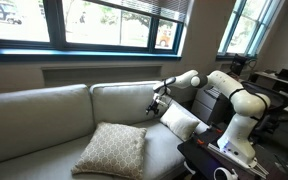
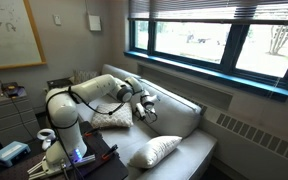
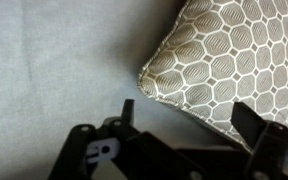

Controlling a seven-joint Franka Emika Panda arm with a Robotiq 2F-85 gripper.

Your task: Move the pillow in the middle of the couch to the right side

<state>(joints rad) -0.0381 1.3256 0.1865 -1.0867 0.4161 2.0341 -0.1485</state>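
Observation:
My open gripper hovers high by the back cushion (image 1: 132, 99), clear of the pillow. Next, I come back down and close on the pillow's near corner (image 3: 155, 81) before I move it.
The beige lattice-patterned pillow (image 1: 114, 150) lies on the seat of the grey-beige couch (image 1: 44, 120), about in the middle. In the wrist view its corner (image 3: 224, 55) fills the upper right, just ahead of the jaws. My gripper (image 1: 156, 103) hovers above the seat near the back cushion, beside the pillow's upper right corner. In the wrist view my gripper (image 3: 187, 110) is open, with the pillow's edge near the right finger and nothing gripped. My gripper (image 2: 144, 108) also shows over the couch (image 2: 184, 120) in an exterior view.
A smaller plain white pillow (image 1: 179, 122) leans at the couch end by the robot base (image 1: 234, 140). Windows run along the wall behind the couch. A dark table with gear (image 1: 219, 165) stands by the base.

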